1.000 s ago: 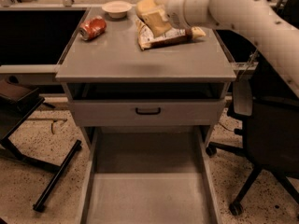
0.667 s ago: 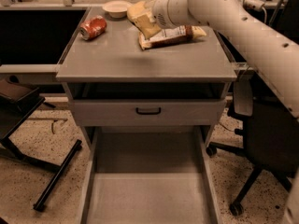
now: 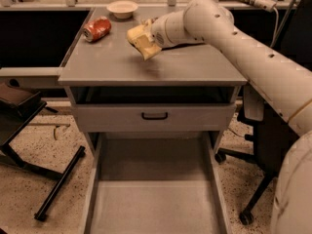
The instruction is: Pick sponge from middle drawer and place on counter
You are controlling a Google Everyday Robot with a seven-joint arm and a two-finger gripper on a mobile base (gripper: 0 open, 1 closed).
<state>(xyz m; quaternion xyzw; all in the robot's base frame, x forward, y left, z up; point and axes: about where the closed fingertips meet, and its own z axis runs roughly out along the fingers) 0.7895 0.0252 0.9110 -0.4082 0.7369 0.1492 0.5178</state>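
The pale-yellow sponge is hanging above a clear part of the grey counter, so my gripper should go on lowering it until it touches the counter's top, and then let go.
My gripper hangs just above the middle of the grey counter, with the arm reaching in from the right. It is shut on the pale-yellow sponge, which hangs close to the counter top. The middle drawer is pulled out at the bottom of the view, and its flat grey floor is bare.
A red can lies on its side at the counter's back left. A small white bowl stands behind it. A closed drawer front with a black handle sits under the counter. A black chair base is at the left and an office chair at the right.
My gripper has moved left and towards the front of the counter, and it is lower. The arm now covers the snack bag.
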